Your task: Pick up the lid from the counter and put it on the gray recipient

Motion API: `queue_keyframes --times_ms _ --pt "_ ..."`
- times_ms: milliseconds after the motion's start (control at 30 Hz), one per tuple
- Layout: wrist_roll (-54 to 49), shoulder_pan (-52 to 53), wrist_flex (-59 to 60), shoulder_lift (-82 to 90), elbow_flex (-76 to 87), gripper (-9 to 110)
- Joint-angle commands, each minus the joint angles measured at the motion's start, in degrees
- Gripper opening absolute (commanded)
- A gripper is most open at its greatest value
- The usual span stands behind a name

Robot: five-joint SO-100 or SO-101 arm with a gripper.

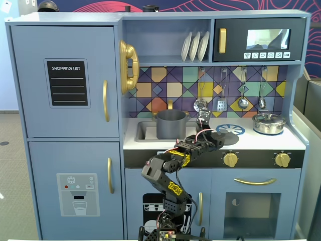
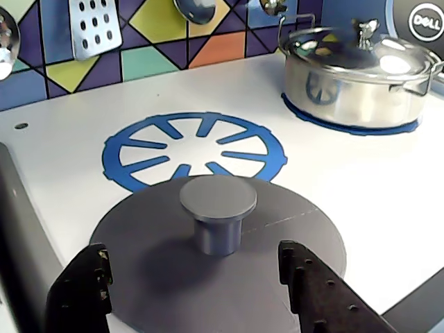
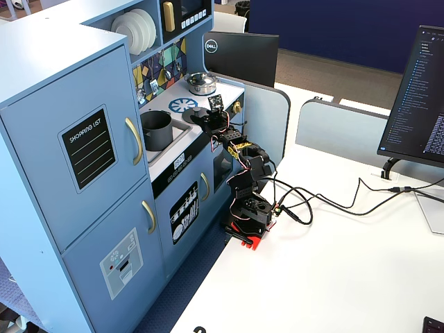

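Note:
The lid (image 1: 229, 138) has about the same width as the gray recipient's open rim (image 1: 171, 115), so the lid will rest level across that rim when I lower it.
The lid (image 2: 295, 232) is a flat dark gray disc with a central knob (image 2: 218, 200). It lies on the white counter, just in front of the blue burner ring (image 2: 139, 149). My gripper (image 2: 193, 253) is open and low over the lid, with one black finger (image 2: 82, 291) on each side of the knob and neither touching it. In a fixed view the lid (image 1: 224, 136) lies right of the gray recipient (image 1: 170, 124), a tall matte pot standing in the sink, with the gripper (image 1: 211, 136) at the lid. The pot also shows in the other fixed view (image 3: 156, 130).
A shiny silver pot with its own lid (image 2: 354, 73) stands on the far right burner (image 1: 269, 123). Utensils hang on the tiled back wall (image 1: 220, 88). The counter's front edge is close under the lid. The arm base (image 3: 250, 215) stands on the white desk with its cables.

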Motion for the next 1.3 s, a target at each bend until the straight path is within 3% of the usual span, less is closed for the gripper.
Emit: queue_keyframes --times_ms 0,833,933,1033,1267 --pt "2.11 0.88 -2.72 -2.46 -5.71 22" --pt "3.08 0.44 -7.56 -19.95 -16.96 18" --pt "2.81 0.18 -7.56 -21.36 -17.84 13" --pt "1.05 -0.26 -7.38 -22.15 -18.37 0" --pt "2.72 -1.14 -7.38 -21.62 -17.93 0"
